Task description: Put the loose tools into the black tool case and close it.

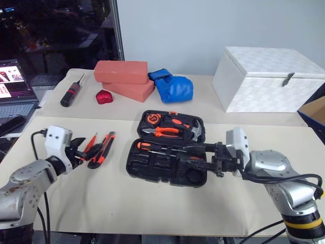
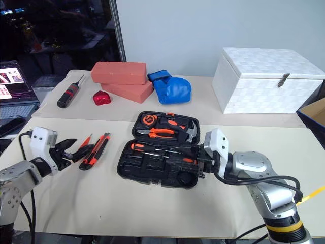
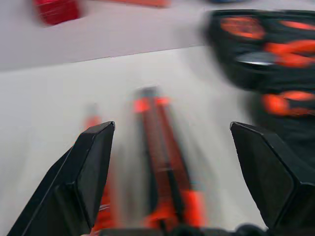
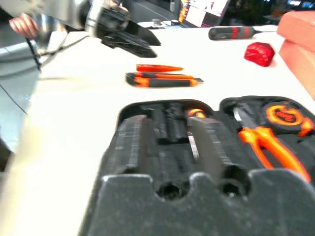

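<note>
My left gripper's finger is hanging over the slim orange screwdriver beside the utility knife (image 1: 104, 148). I should move over and pick up the screwdriver (image 1: 92, 142) before the knife.
The black tool case (image 1: 152, 166) lies open in the middle of the table, with pliers (image 1: 163, 131), a tape measure and a hammer in its far half and an orange-handled screwdriver (image 1: 152, 146) in its near half. Left of it lie two loose tools: a slim orange screwdriver (image 1: 90, 142) and an orange-black utility knife (image 1: 103, 148). My left gripper (image 1: 81, 149) is open just left of them, pointing at the knife (image 3: 160, 147), which lies ahead between its fingers. My right gripper (image 1: 189, 156) points left over the case's near right part, open, with nothing in it.
At the back stand a white box with a metal clasp (image 1: 269, 79), two red bricks (image 1: 124, 79), a blue glove (image 1: 172, 86), a small red object (image 1: 104, 96) and a stubby black screwdriver (image 1: 72, 91). A laptop (image 1: 15, 84) sits far left.
</note>
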